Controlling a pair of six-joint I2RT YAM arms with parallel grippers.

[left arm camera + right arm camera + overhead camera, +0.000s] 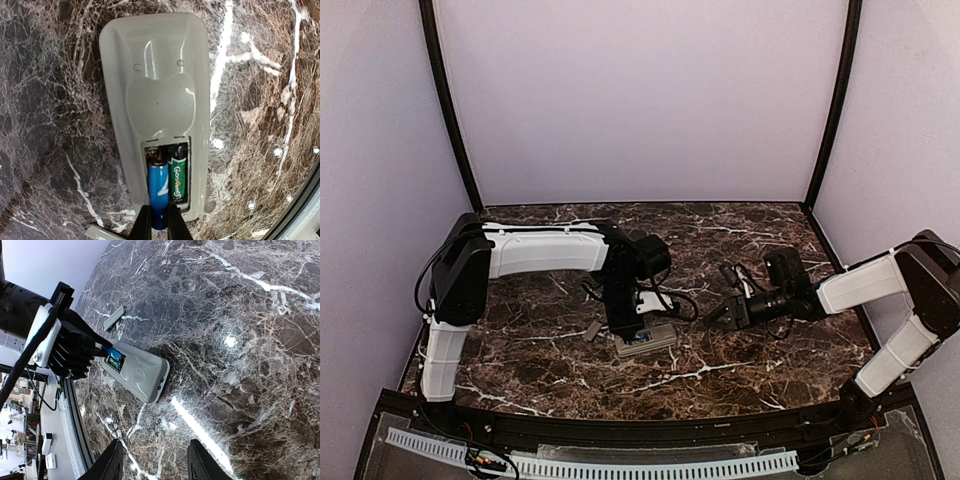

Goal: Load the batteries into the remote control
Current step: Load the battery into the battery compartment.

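The blue battery's near end [159, 212] sticks out of the slot. My right gripper should hold the remote's far end [153, 34] while my left gripper pushes the battery down.
The remote control [155, 75] lies grey back up on the marble, its battery recess uncovered. A green and black battery [178, 177] lies seated in the recess's right slot. My left gripper [159, 220] is shut on a blue battery [158, 187]; the battery's far end reaches into the left slot and its near end sticks out past the remote's edge. From the top view the left gripper [625, 335] stands over the remote [648, 340]. My right gripper [720, 315] hovers open to the remote's right, its fingers [112, 465] holding nothing, a good gap from the remote [142, 372].
A small flat grey cover piece [593, 331] lies on the marble just left of the remote and shows beside the left gripper [102, 233]. The table's near edge with a black rail [640, 432] runs close in front of the remote. Purple walls enclose the table.
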